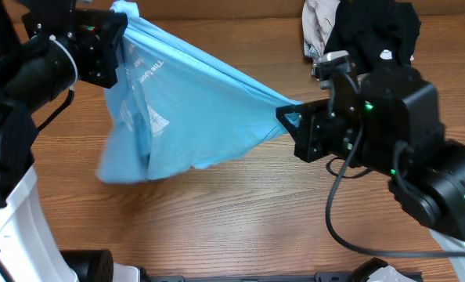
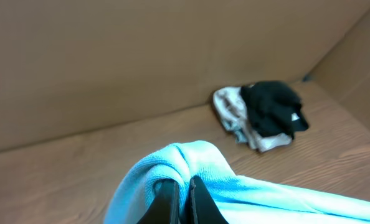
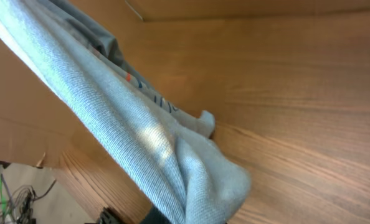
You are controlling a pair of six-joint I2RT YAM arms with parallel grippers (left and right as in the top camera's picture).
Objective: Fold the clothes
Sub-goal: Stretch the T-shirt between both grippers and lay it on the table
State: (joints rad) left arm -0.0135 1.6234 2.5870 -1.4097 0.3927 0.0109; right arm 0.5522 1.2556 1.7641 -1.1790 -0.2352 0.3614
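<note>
The light blue T-shirt gets narrow toward a gathered end in my right gripper (image 1: 289, 116), so next I set it down over the wooden table (image 1: 248, 184), open that gripper and grab that end again.
A light blue T-shirt (image 1: 193, 102) with white print hangs stretched in the air between my two grippers above the wooden table (image 1: 240, 211). My left gripper (image 1: 117, 27) is shut on one bunched corner at the back left; its black fingers (image 2: 184, 186) pinch the blue cloth (image 2: 191, 158). My right gripper (image 1: 289, 116) is shut on the other end at the middle right. In the right wrist view the cloth (image 3: 191, 180) covers the fingers and runs up to the left. The shirt's lower part hangs clear of the table.
A pile of other clothes, black (image 1: 373, 27) and whitish (image 1: 319, 23), lies at the back right of the table; it also shows in the left wrist view (image 2: 266, 115). Brown walls rise behind the table.
</note>
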